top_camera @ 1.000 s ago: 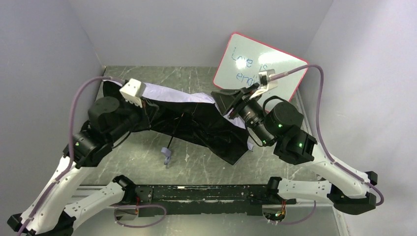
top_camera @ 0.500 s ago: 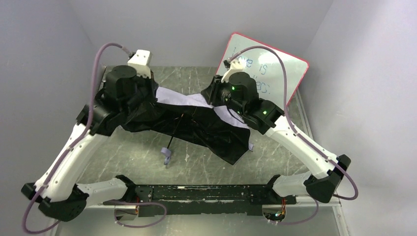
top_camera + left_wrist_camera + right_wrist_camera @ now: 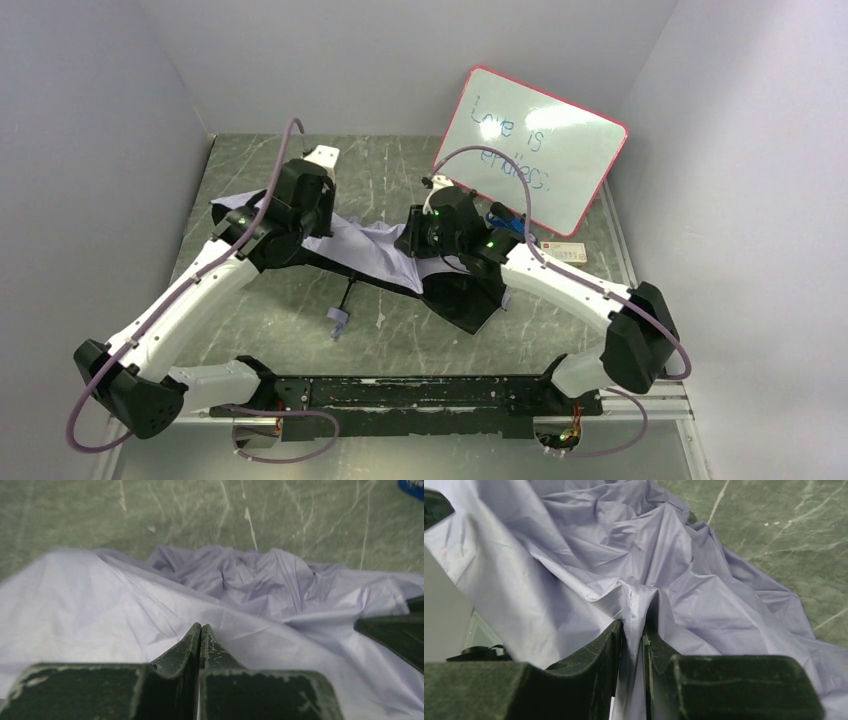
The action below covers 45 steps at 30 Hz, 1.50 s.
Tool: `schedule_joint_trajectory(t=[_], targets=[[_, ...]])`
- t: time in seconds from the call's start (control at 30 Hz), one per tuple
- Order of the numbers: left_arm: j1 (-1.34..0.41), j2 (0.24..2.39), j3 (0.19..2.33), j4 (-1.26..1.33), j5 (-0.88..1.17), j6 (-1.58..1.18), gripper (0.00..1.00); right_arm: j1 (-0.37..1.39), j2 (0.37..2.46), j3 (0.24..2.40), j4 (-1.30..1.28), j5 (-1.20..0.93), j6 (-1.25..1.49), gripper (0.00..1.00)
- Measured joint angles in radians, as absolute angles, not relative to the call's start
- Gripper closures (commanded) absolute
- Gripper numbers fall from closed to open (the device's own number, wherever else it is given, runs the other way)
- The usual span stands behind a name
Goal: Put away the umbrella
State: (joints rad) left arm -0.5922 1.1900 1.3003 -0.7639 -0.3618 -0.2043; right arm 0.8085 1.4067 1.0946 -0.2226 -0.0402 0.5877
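Observation:
Next, I release the middle with my left gripper and my right gripper and push the ends together, because the lavender fabric's ends (image 3: 232,202) spread wide past my grippers.
The umbrella lies collapsed mid-table. Its lavender fabric (image 3: 365,250) is bunched between my grippers, and its black lining (image 3: 465,300) spreads to the front right. The black shaft (image 3: 347,293) runs forward to the pale handle (image 3: 338,322). My left gripper (image 3: 318,225) is low over the fabric's left part, jaws pressed together on nothing above the lavender fabric (image 3: 150,595), tips in the left wrist view (image 3: 200,626). My right gripper (image 3: 408,243) is shut on a pinched fold of lavender fabric (image 3: 639,597), tips in the right wrist view (image 3: 634,627). The two grippers are close together.
A red-framed whiteboard (image 3: 530,150) with blue writing leans on the back right wall. A blue eraser (image 3: 510,222) lies at its foot, also seen in the left wrist view (image 3: 412,486). A small white card (image 3: 565,255) lies beside it. Grey walls close in left, back and right.
Both arms have reached forward and lowered, drawing the fabric edges toward each other. Lavender fabric now covers much of the black lining that lay exposed before. Handle and shaft have stayed put.

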Motion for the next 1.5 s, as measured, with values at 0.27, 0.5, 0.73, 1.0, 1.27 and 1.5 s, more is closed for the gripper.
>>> schedule_joint_trajectory(t=[0.27,0.5,0.73,1.0,1.27,1.5], targets=[[-0.590,1.196,1.056,-0.641,-0.232,-0.261,0.95,0.794,1.494,1.061,-0.107,-0.007,0.581,0.72],[-0.590,1.230,0.957,-0.524,-0.203,-0.303,0.95,0.778,1.633,1.065,-0.019,0.012,0.574,0.71],[-0.582,1.374,0.950,-0.377,-0.189,-0.311,0.95,0.751,1.751,1.116,0.038,0.014,0.576,0.67],[-0.552,1.432,1.052,-0.401,-0.177,-0.279,0.62,0.742,1.905,1.175,0.079,0.011,0.575,0.63],[-0.329,1.324,1.270,-0.451,-0.296,-0.212,0.15,0.715,1.969,1.205,0.085,-0.010,0.571,0.56],[-0.211,1.433,1.285,-0.531,-0.400,-0.213,0.19,0.713,1.971,1.225,0.077,-0.037,0.552,0.53]])
